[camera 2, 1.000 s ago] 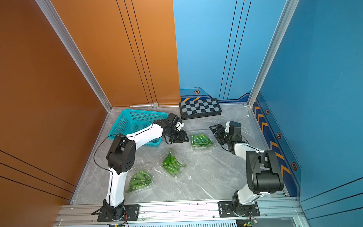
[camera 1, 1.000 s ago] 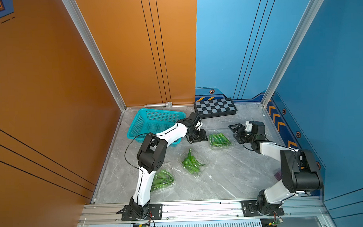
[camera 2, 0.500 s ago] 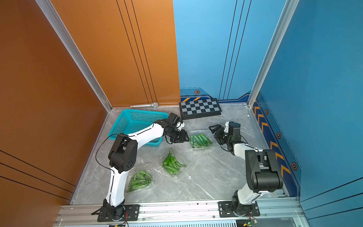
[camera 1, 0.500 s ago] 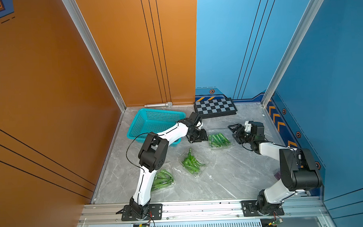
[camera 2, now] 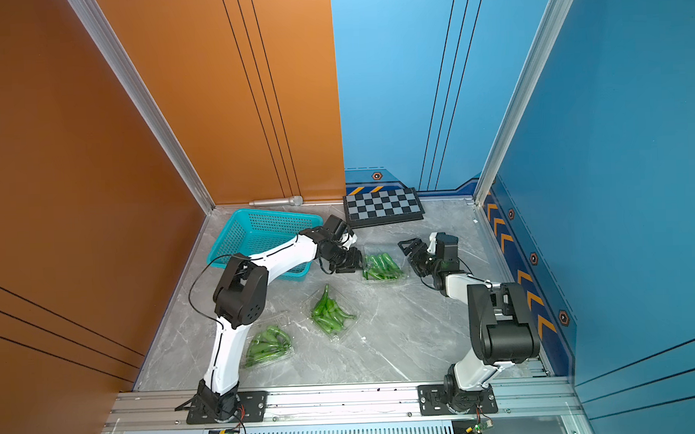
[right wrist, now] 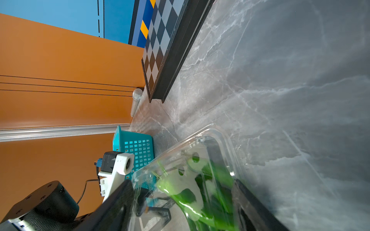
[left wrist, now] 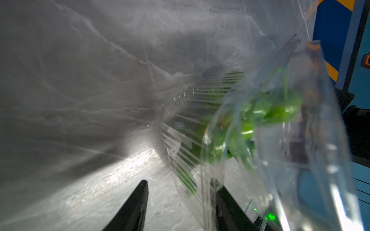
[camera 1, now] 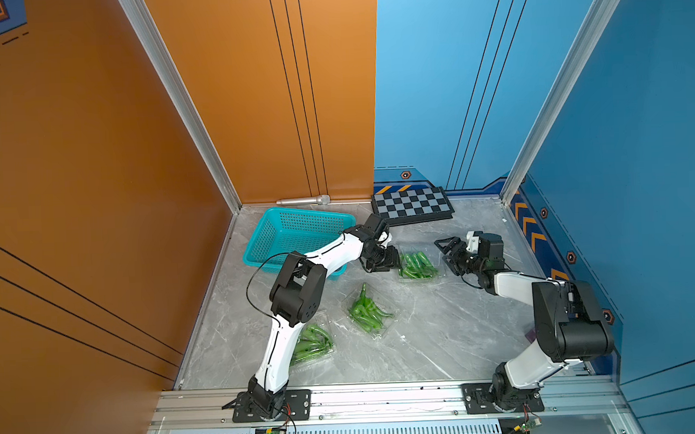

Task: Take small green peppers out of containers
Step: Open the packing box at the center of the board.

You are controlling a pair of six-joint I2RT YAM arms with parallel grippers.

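The robot's right gripper is astride the far container's end (camera 2: 405, 265) while the lid is shut, so it should move back and open the lid from its near edge (camera 2: 390, 281).
Three clear containers of small green peppers lie on the grey marble floor, seen in both top views: a far one (camera 1: 417, 265), a middle one (camera 1: 367, 312) and a near one (camera 1: 312, 342) partly behind my left arm. My left gripper (camera 1: 391, 261) sits at the far container's left end. In the left wrist view the gripper (left wrist: 179, 183) is open, and the container's clear edge (left wrist: 202, 180) stands in the gap close to one finger (left wrist: 226, 204). My right gripper (camera 1: 447, 252) is at the same container's right end, open wide. In the right wrist view that container (right wrist: 200, 180) fills the space between its fingers (right wrist: 118, 200).
A teal perforated basket (camera 1: 282, 228) stands at the back left, under my left forearm. A checkerboard (camera 1: 411, 206) and a silver microphone (camera 1: 303, 201) lie along the back wall. The orange and blue walls close in the floor on three sides.
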